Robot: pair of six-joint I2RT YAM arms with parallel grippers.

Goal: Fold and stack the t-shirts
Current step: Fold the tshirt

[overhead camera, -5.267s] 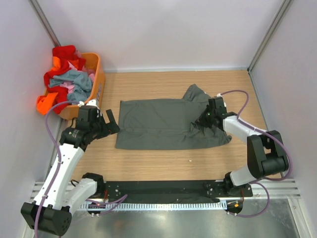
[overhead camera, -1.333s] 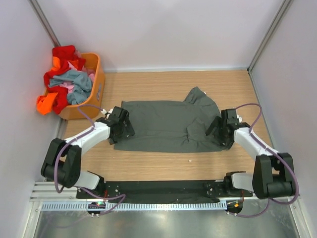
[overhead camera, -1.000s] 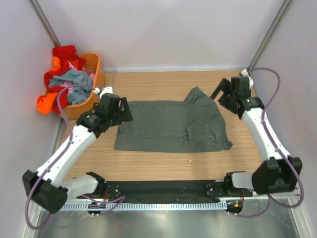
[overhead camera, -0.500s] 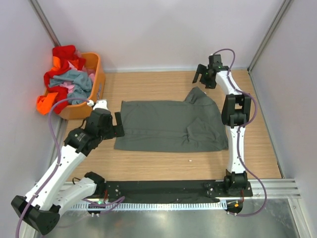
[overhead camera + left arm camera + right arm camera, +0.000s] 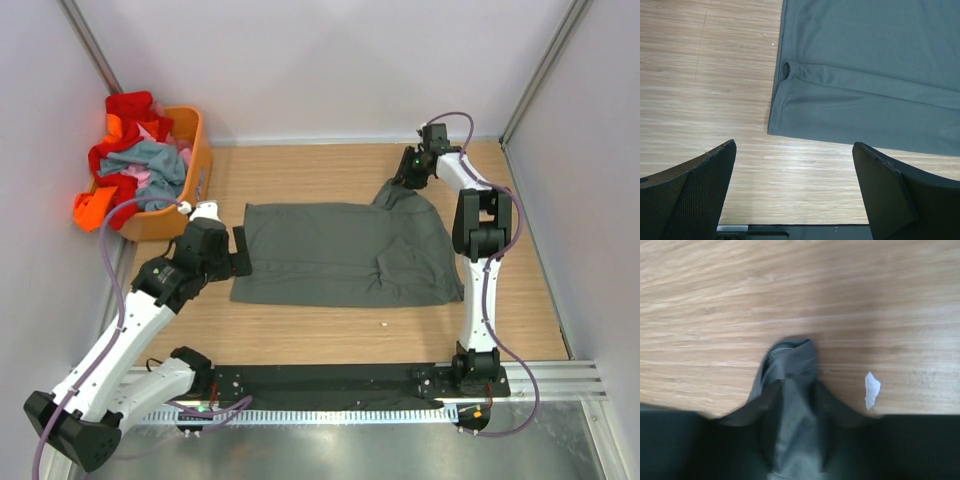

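Note:
The robot's right gripper holds the t-shirt's sleeve (image 5: 391,194), but the far hem corner lies free, so its left gripper should pinch that corner (image 5: 249,208) before both fold the t-shirt's far edge over.
A dark grey t-shirt (image 5: 340,250) lies spread flat on the wooden table, one sleeve poking out toward the far right. My right gripper (image 5: 405,182) is down on that sleeve; in the right wrist view its fingers (image 5: 771,396) press both sides of a raised fold of the grey cloth (image 5: 790,367). My left gripper (image 5: 239,251) hovers open at the shirt's left hem, and the left wrist view shows the shirt's near left corner (image 5: 785,120) just beyond the wide-apart jaws. Red (image 5: 130,105), blue-grey (image 5: 150,160), pink (image 5: 140,180) and orange (image 5: 90,208) t-shirts are heaped in the basket.
The orange plastic basket (image 5: 197,170) stands at the far left against the wall. Beside the pinched sleeve lies a small white scrap (image 5: 872,389). Another white speck (image 5: 383,322) lies near the shirt's front edge. White walls close in the table on three sides.
My right arm has swung from the shirt's right side down onto the sleeve, and its jaws have opened and then closed in on the cloth. The left arm has pulled back to the hem, still open.

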